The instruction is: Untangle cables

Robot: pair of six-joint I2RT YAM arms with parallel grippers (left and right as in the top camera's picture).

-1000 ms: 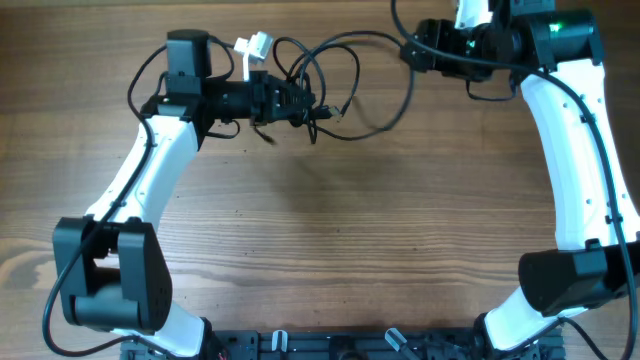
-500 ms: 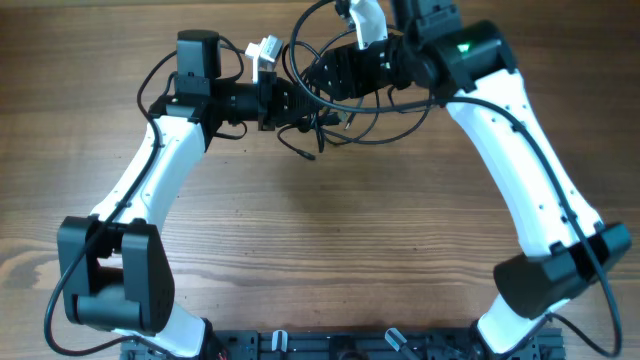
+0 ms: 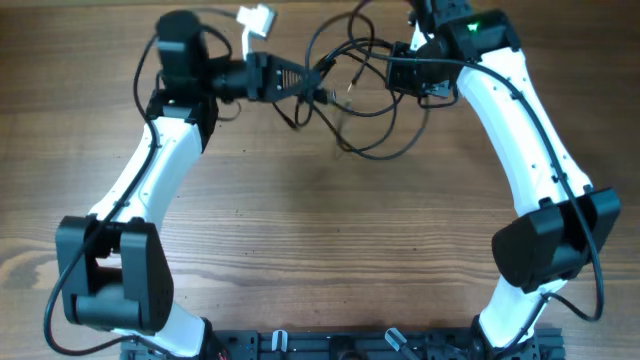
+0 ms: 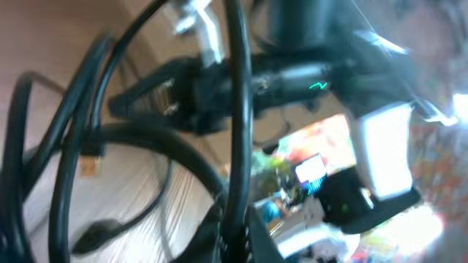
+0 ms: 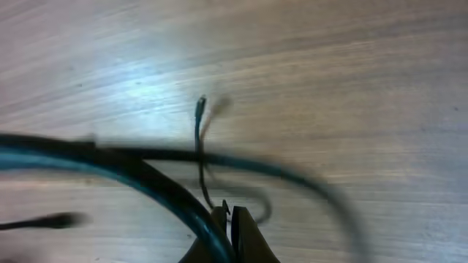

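Note:
The cables are hanging in crossed loops (image 3: 372,78) between my grippers. I should bring them down to the wooden table (image 3: 325,180), open my left gripper and grab a strand of cable from above.
The black cables (image 3: 372,153) hang in tangled loops between my two grippers at the far middle of the wooden table (image 3: 320,250). My left gripper (image 3: 312,78) points right and is shut on one cable. In the blurred left wrist view that cable (image 4: 238,109) runs straight up from the left gripper (image 4: 235,226). My right gripper (image 3: 392,62) points left, close to the tangle. In the right wrist view the right gripper (image 5: 229,213) is shut, a thin cord (image 5: 199,146) reaches its tips, and a thicker cable (image 5: 146,175) crosses its left finger.
A white part of the left gripper sticks up at the wrist. Both arm bases (image 3: 110,290) stand at the near corners, with a black rail (image 3: 340,345) along the front edge. One cable loop sags down onto the table below the grippers.
The right gripper went from open to shut and moved lower. The left gripper shifted toward the far edge. The cable loops now stretch between the two.

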